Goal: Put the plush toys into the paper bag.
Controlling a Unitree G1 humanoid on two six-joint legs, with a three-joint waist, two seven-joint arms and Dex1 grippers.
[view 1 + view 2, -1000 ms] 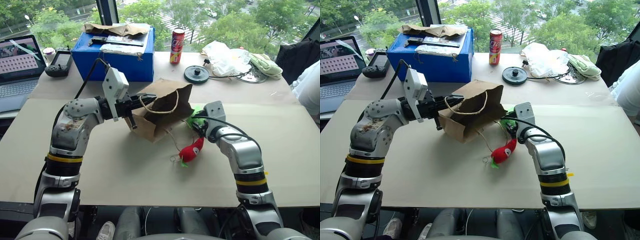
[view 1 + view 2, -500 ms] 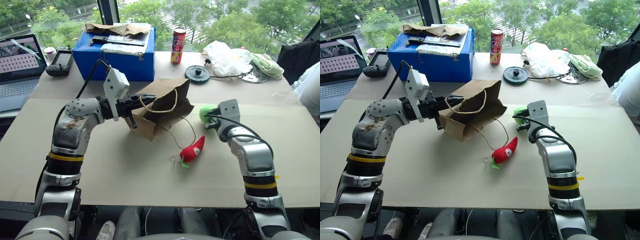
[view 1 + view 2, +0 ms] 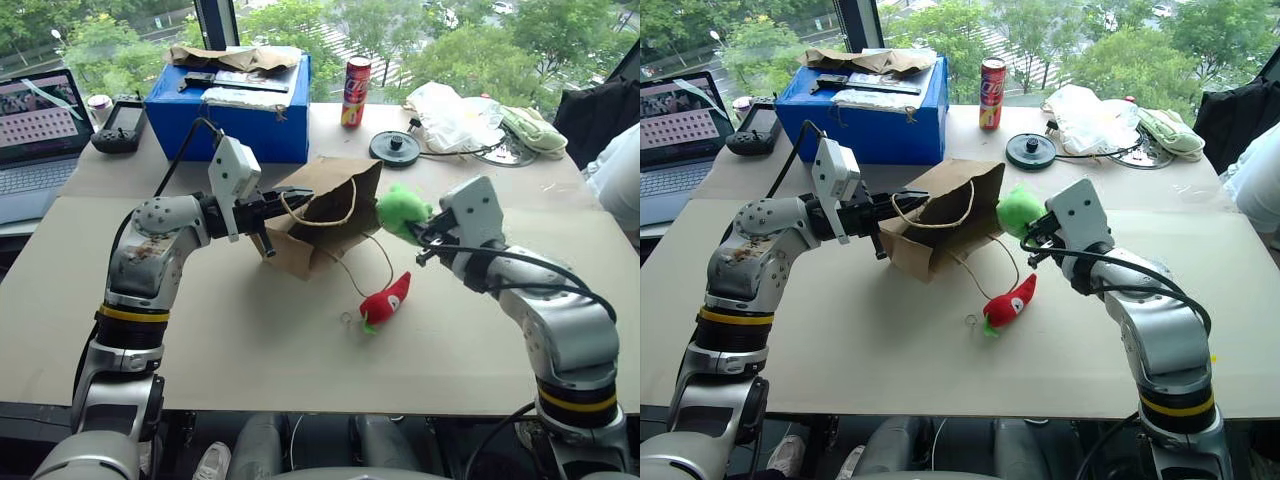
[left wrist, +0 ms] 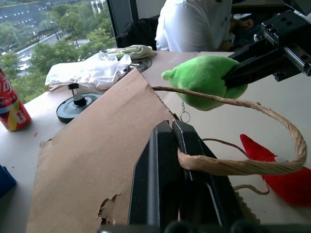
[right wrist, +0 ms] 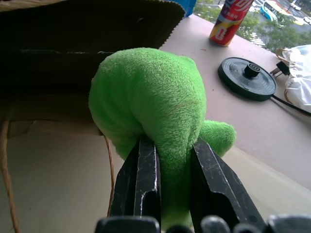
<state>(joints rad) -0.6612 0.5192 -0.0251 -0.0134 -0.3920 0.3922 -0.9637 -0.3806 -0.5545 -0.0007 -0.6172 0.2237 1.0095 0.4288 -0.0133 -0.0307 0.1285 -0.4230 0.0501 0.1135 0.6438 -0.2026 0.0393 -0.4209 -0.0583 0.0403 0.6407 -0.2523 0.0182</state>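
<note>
The paper bag is tilted with the green plush toy only at its opening [image 3: 398,207]. Next, my right gripper lets go of the toy and pushes it deeper inside [image 3: 325,212].
The brown paper bag [image 3: 325,215] lies tilted on the table, its mouth facing right. My left gripper [image 3: 285,205] is shut on the bag's upper rim by the twine handle [image 4: 252,162] and holds the mouth up. In the air just right of the bag's mouth hangs the green plush toy [image 3: 400,210], with my right gripper [image 3: 425,232] shut on it; its fingers [image 5: 146,170] squeeze the toy's right end. The red chili plush toy [image 3: 387,298] lies on the table below it, its keyring toward the front.
At the back stand a blue box [image 3: 235,100] with crumpled paper on top, a red can [image 3: 355,78], a black disc [image 3: 393,147], a white plastic bag [image 3: 455,115] and a pale green cloth [image 3: 530,128]. A laptop [image 3: 35,120] sits far left. A person [image 3: 615,170] sits at the right edge.
My right gripper has closed on the green plush toy and lifted it off the table, up toward the bag's mouth. The left arm and the bag have stayed put.
</note>
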